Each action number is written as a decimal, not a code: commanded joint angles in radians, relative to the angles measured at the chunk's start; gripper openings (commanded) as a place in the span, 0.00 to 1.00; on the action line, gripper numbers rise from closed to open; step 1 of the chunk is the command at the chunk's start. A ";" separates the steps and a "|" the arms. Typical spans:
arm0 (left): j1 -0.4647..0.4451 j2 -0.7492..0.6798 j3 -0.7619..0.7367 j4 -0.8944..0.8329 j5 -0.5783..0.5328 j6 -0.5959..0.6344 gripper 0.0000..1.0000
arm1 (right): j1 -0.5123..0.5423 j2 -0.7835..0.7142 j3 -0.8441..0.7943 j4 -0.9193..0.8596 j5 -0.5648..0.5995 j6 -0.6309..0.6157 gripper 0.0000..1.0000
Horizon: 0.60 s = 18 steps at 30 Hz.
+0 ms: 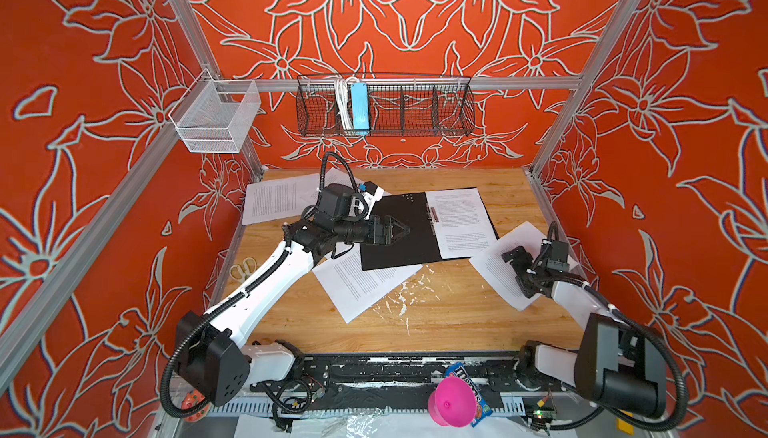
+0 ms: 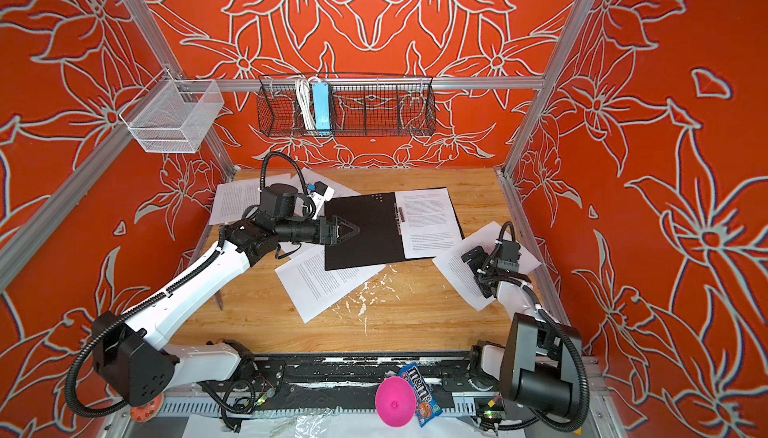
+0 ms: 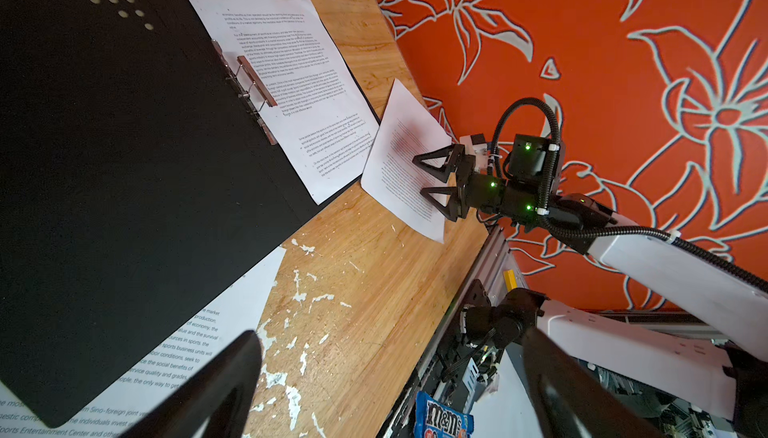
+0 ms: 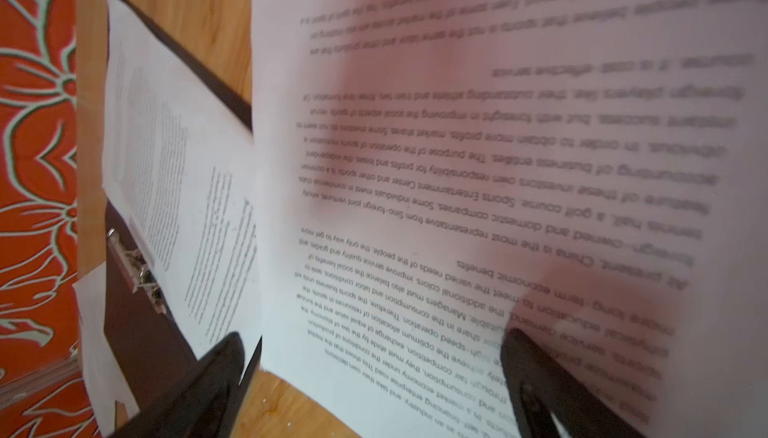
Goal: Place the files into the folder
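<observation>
The file lies crooked [image 1: 497, 268] beside the folder, far from my left gripper. My right gripper should turn and slide it until my left gripper can reach its edge [image 1: 492, 283].
The folder [image 1: 395, 255] [image 2: 365, 249] lies open at the middle of the table, black inside up, with a metal clip [image 3: 253, 83] at the spine. One file [image 1: 461, 220] [image 3: 307, 95] rests on its right half. Another file [image 1: 361, 286] pokes out from under its front edge. Two more files [image 1: 278, 201] lie at the back left. My left gripper [image 1: 401, 230] [image 3: 390, 332] hovers open over the folder's left half, holding nothing. My right gripper [image 1: 512, 272] [image 3: 419, 176] [image 4: 374, 334] is open low over a file [image 1: 494, 267] [image 4: 457, 166] at the right edge.
Scissors [image 1: 243, 267] lie by the table's left edge under the left arm. On the back wall hangs a black wire basket [image 1: 415, 116] holding a light-blue power strip [image 1: 359, 110], and on the left wall a white mesh basket [image 1: 216, 116]. A pink cup [image 1: 451, 400] and a candy bag [image 3: 442, 419] sit in front.
</observation>
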 commanded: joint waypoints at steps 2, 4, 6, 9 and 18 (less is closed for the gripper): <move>0.006 0.006 -0.005 0.012 0.014 -0.002 0.98 | 0.161 -0.054 -0.053 -0.008 0.007 0.127 0.98; 0.005 0.008 -0.006 0.012 0.011 -0.003 0.98 | 0.248 -0.068 -0.066 0.028 0.038 0.198 0.98; 0.006 0.014 -0.006 0.011 0.012 -0.003 0.98 | 0.335 -0.067 -0.064 0.084 0.074 0.251 0.98; 0.006 0.026 -0.002 0.009 0.024 -0.009 0.98 | 0.428 -0.010 0.012 0.122 0.108 0.257 0.98; -0.002 0.070 0.026 -0.040 0.047 -0.017 0.98 | 0.350 0.101 0.235 -0.003 0.010 -0.006 0.98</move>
